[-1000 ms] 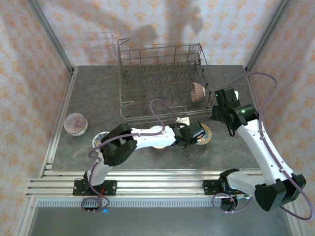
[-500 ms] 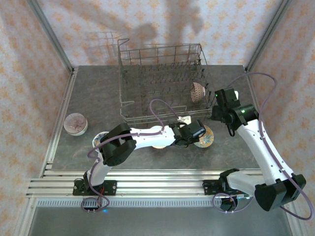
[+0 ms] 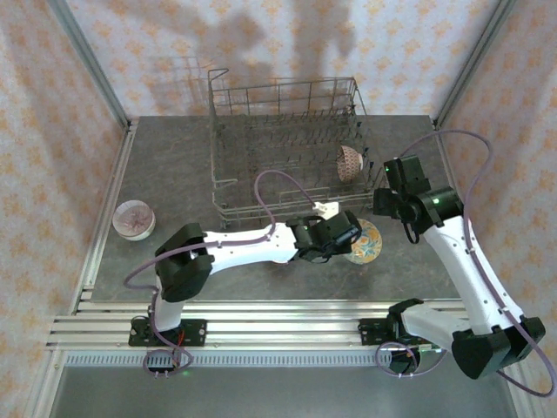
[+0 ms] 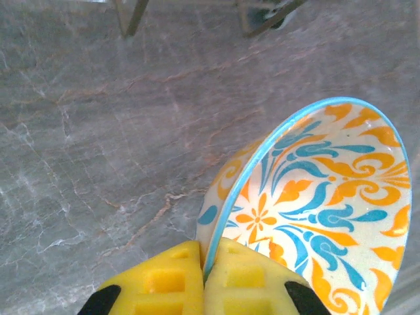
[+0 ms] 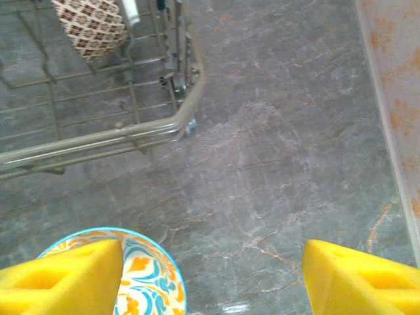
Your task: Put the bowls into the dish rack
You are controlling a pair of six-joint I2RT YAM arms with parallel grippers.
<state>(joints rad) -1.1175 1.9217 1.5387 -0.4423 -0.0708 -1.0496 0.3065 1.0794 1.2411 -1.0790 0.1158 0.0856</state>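
Observation:
My left gripper should keep bringing the blue and orange bowl's free rim (image 3: 379,241), which faces my open right gripper (image 5: 213,275), over to it until my right gripper closes.
A bowl with a blue and orange pattern (image 4: 321,197) is tilted up just above the table, in front of the dish rack's (image 3: 287,87) near right corner. My left gripper (image 4: 209,257) is shut on its blue rim, one yellow pad inside and one outside. From above, the left gripper (image 3: 346,237) and that bowl (image 3: 365,242) sit right of centre. My right gripper (image 5: 213,269) hangs open over bare table beside the rack (image 5: 98,141), the patterned bowl (image 5: 144,282) under its left finger. A brown-patterned bowl (image 3: 350,162) (image 5: 92,26) stands on edge in the rack's right end.
A pinkish bowl (image 3: 134,219) sits at the table's far left. My right gripper (image 3: 389,202) is close to the rack's right side. A metal frame post and papered wall (image 5: 394,79) border the table on the right.
My left gripper has shut on the patterned bowl's rim and tipped it up, shifting it slightly right as the arm stretched out. The right gripper has hardly moved.

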